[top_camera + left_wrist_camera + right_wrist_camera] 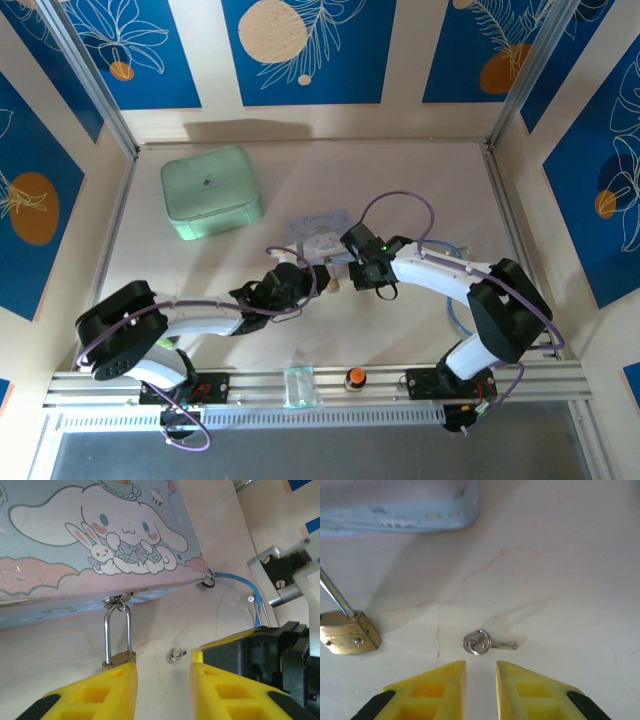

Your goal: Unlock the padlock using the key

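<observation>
I should lift the key with my right gripper and take it to my left gripper for a new grip, because the key's blade (506, 645) points away from the padlock.
The padlock (120, 658) has a small brass body and a thin silver shackle, which is hooked through the latch of the pale blue cartoon box (100, 535). Its body lies on the table just beyond the tip of my left gripper's left finger. My left gripper (163, 666) is open, with bare table between its fingers. The key (485, 643), tiny and silvery with a ring on its head, lies flat on the table just beyond my right gripper (481, 664). That gripper's jaws stand a narrow gap apart with nothing in them. The padlock body (347, 632) is to the key's left.
A mint-green case (210, 192) stands at the back left. An orange-and-black knob (355, 378) and a clear block (298, 386) sit on the front rail. Both arms meet at the table's middle beside the cartoon box (320, 232). A blue cable (240, 582) runs past the box.
</observation>
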Robot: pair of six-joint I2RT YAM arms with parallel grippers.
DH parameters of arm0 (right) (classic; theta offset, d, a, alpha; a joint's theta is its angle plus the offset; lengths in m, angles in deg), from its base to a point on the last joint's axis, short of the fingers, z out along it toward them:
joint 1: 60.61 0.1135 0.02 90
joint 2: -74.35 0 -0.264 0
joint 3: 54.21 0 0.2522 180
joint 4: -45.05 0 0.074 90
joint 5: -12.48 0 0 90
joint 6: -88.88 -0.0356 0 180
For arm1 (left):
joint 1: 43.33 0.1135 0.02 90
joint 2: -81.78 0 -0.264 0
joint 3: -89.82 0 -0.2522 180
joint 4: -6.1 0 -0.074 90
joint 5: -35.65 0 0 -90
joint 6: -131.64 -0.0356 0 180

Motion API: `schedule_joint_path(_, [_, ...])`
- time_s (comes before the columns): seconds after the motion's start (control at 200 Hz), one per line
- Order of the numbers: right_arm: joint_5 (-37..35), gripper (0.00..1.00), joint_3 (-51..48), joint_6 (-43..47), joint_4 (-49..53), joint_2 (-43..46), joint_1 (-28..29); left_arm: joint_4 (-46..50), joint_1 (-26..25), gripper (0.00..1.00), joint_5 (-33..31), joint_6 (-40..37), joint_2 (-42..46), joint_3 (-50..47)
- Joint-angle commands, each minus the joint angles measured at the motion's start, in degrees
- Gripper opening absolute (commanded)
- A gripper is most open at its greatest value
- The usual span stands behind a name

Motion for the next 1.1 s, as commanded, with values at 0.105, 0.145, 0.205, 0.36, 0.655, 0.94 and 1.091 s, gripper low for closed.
schedule_joint_path(0.105, [-0.97, 0.26, 2.80, 3.84, -0.13, -3.97, 0.21, -0.69, -0.69, 0.33, -1.32, -1.19, 1.65, -0.89])
schedule_joint_path(0.145, [-0.51, 0.29, 2.87, 4.51, -0.85, -4.39, 0.40, -0.76, -0.69, 0.34, -1.34, -1.09, 1.64, -1.03])
schedule_joint_path(0.205, [0.07, 0.30, 3.03, 4.79, -1.76, -5.24, 0.49, -0.88, -0.69, 0.34, -1.32, -0.96, 1.50, -1.20])
schedule_joint_path(0.36, [-0.63, 0.30, 3.91, 4.06, -1.02, -8.34, 1.08, -1.52, -0.69, 0.34, -0.78, -0.69, 1.01, -0.88])
schedule_joint_path(0.655, [-3.16, 0.27, 4.06, -0.47, 3.41, -12.31, 5.29, -1.14, -0.69, 0.34, -1.08, -0.84, 1.45, -0.41])
schedule_joint_path(0.94, [-3.13, 0.00, 2.17, -0.63, 2.36, -7.31, 5.02, 0.34, -0.64, 0.34, -1.71, -1.91, 3.00, -0.33])
schedule_joint_path(1.091, [5.20, 0.00, -1.23, 0.67, -2.72, 1.77, 1.78, 2.91, -0.62, 0.34, -3.47, -3.84, 5.75, -0.40])
